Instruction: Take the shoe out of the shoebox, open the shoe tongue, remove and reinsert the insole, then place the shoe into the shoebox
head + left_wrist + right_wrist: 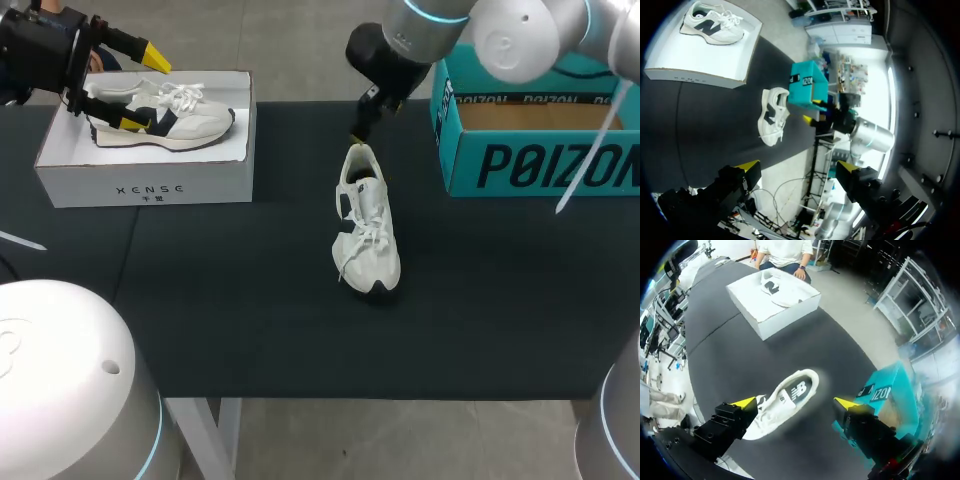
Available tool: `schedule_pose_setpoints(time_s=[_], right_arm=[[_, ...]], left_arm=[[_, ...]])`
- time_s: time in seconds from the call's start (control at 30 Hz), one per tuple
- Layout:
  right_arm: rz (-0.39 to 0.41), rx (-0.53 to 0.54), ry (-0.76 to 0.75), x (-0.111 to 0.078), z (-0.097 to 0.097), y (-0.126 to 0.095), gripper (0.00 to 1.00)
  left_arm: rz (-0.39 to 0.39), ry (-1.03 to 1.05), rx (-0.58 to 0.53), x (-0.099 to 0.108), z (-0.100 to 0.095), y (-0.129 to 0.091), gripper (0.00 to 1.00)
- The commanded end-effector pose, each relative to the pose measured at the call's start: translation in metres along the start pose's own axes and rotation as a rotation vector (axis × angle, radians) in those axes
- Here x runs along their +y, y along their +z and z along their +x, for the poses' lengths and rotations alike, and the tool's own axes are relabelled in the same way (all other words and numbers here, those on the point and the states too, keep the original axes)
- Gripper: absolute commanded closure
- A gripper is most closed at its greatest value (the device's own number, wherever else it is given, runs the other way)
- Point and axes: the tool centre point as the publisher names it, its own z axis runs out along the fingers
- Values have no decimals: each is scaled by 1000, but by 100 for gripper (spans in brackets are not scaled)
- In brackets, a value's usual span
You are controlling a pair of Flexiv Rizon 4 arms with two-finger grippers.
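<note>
My gripper will lift the sneaker by its heel, and the insole (801, 392) will stay in place, because it lies flat inside the sneaker's heel opening, logo (799, 389) facing up.
A white sneaker with dark side panels (366, 228) lies on the black table, heel toward the far edge. My right gripper (360, 135) hangs just above that heel. In the right wrist view it (795, 402) is open, and the sneaker's (785, 402) heel opening lies below, between the spread fingers, neither touching it. A white shoebox (145, 178) at the far left holds a second sneaker (165, 115). My left gripper (130, 88) hovers open over that box's left end. From the left wrist view, my left gripper (797, 167) is empty and far from the sneaker (772, 115).
A teal shoebox (540, 160) stands open at the far right of the table, close to my right arm. Black table surface stretches in front of the sneaker. A person's hands (800, 272) are at the table's edge behind the white shoebox (755, 315).
</note>
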Motion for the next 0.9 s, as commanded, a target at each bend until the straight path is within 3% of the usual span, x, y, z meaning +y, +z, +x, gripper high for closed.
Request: schedule_pose_setpoints(time_s=[0.03, 0.17, 0.43, 0.7, 0.9], right_arm=[[-57, 52, -263, 3, -5, -6, 0], [-54, 71, -388, 13, -12, -5, 0], [23, 84, -506, 35, -20, 22, 0], [134, 123, -484, 37, -37, 50, 0], [134, 160, -446, 32, -44, 62, 0]], left_arm=[[-1, -1, -2, -1, 0, 0, 0], [-1, -1, -2, -1, 0, 0, 0], [-1, -1, -2, -1, 0, 0, 0], [-1, -1, -2, -1, 0, 0, 0], [-1, -1, -2, -1, 0, 0, 0]])
